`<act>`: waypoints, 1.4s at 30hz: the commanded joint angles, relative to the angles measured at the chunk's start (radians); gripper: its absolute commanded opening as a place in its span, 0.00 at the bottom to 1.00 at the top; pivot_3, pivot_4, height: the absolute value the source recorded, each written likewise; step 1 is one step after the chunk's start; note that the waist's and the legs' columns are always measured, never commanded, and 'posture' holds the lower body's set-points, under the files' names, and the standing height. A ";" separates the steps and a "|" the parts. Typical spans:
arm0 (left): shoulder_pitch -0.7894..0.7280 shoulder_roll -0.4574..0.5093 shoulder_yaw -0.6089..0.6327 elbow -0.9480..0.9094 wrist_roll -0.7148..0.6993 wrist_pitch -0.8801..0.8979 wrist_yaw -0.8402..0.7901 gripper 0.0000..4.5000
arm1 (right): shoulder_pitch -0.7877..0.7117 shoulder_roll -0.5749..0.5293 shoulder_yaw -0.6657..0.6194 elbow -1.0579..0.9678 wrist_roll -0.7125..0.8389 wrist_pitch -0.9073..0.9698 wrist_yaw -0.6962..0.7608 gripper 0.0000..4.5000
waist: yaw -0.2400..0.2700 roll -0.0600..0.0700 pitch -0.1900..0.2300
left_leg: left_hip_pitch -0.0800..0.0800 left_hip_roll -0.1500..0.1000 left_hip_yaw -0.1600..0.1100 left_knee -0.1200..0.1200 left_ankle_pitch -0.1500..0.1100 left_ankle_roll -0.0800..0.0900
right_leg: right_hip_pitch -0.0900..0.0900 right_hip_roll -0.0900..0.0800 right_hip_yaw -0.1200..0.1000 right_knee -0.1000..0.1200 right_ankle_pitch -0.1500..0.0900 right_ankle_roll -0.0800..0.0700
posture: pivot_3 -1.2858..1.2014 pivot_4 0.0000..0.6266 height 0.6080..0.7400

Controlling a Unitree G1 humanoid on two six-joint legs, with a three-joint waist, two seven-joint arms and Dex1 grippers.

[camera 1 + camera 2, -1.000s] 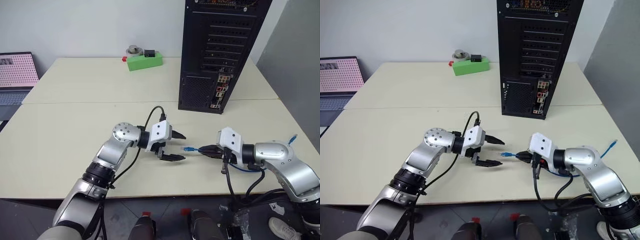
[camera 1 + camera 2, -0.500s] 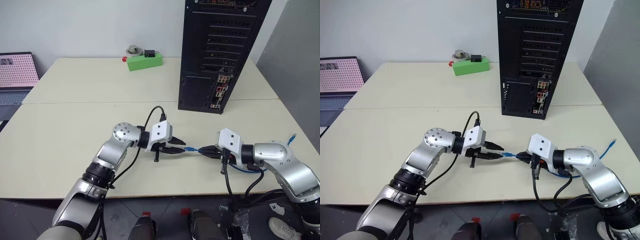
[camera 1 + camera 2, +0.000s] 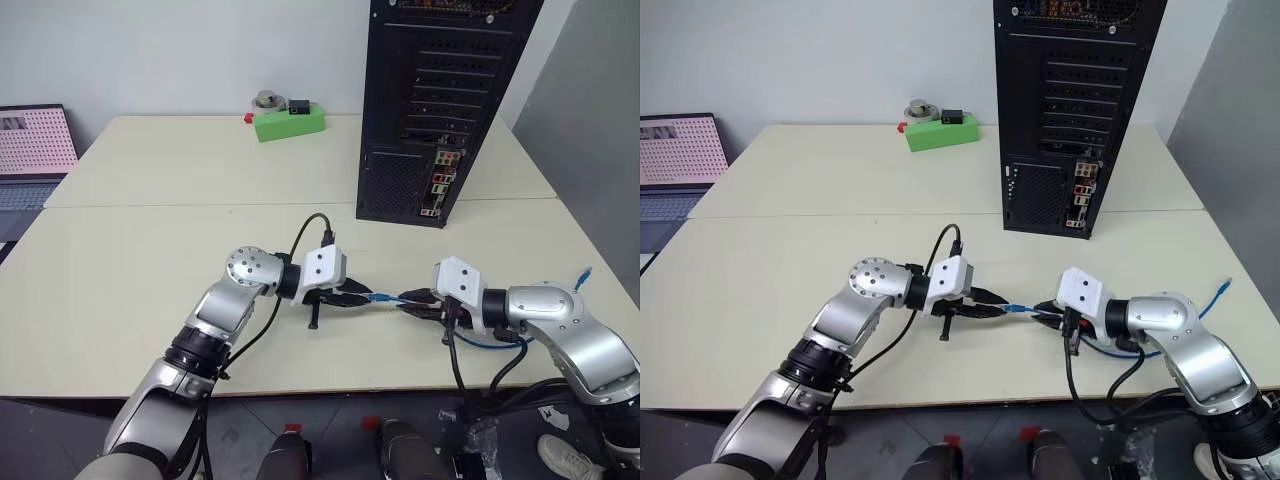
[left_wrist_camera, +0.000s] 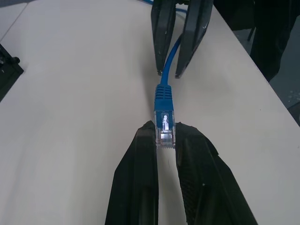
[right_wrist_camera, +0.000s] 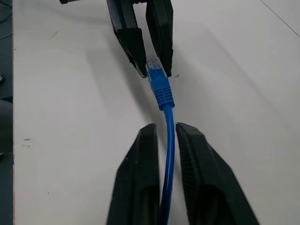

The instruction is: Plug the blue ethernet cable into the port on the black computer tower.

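The plug's tip (image 5: 152, 62) is between my left gripper's fingers, and my right gripper is back on the cord. Next, my right gripper should turn and close behind the plug's boot (image 5: 168, 110).
The blue ethernet cable (image 3: 385, 298) hangs just above the table between my two grippers. My left gripper (image 3: 364, 297) is shut on its pale plug (image 4: 164, 129), pointing right. My right gripper (image 3: 407, 300) faces it, its jaws slightly apart, with the cord (image 5: 168, 117) running loosely between its fingers (image 5: 146, 140). The cord loops back past my right arm to its other end (image 3: 585, 272) just inside the table's right edge. The black computer tower (image 3: 440, 90) stands upright at the back right, rear towards me. The port sits somewhere in its strip of coloured connectors (image 3: 440, 185), too small to single out.
A green box (image 3: 288, 122) with small items on top sits at the back of the table, left of the tower. A laptop (image 3: 30, 150) stands at the far left. A seam (image 3: 200, 206) joins the two tabletops.
My left gripper went from wide open to shut on the plug. The right gripper's fingers have loosened around the cord. Neither arm has shifted.
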 commanded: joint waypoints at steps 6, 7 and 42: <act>0.033 -0.025 0.028 0.086 0.127 -0.514 0.192 0.06 | 0.022 0.003 -0.242 -0.086 0.331 0.254 0.001 0.60 | 0.008 0.000 0.000 | 0.000 0.000 0.000 0.000 0.000 0.000 | 0.000 0.000 0.000 0.000 0.000 0.000 | 0.52 0.24 1.00; 0.037 -0.025 0.029 0.103 0.147 -0.590 0.220 0.06 | 0.024 0.024 -0.256 -0.095 0.364 0.285 -0.025 0.60 | 0.010 0.000 0.000 | 0.000 0.000 0.000 0.000 0.000 0.000 | 0.000 0.000 0.000 0.000 0.000 0.000 | 0.52 0.24 1.00; 0.006 0.051 0.010 0.292 0.590 -1.205 0.821 0.06 | -0.063 0.198 -0.198 0.006 0.484 0.433 -0.197 0.00 | 0.019 0.000 0.000 | 0.000 0.000 0.000 0.001 0.000 0.000 | 0.000 0.000 -0.001 0.001 0.001 0.000 | 0.52 0.24 1.00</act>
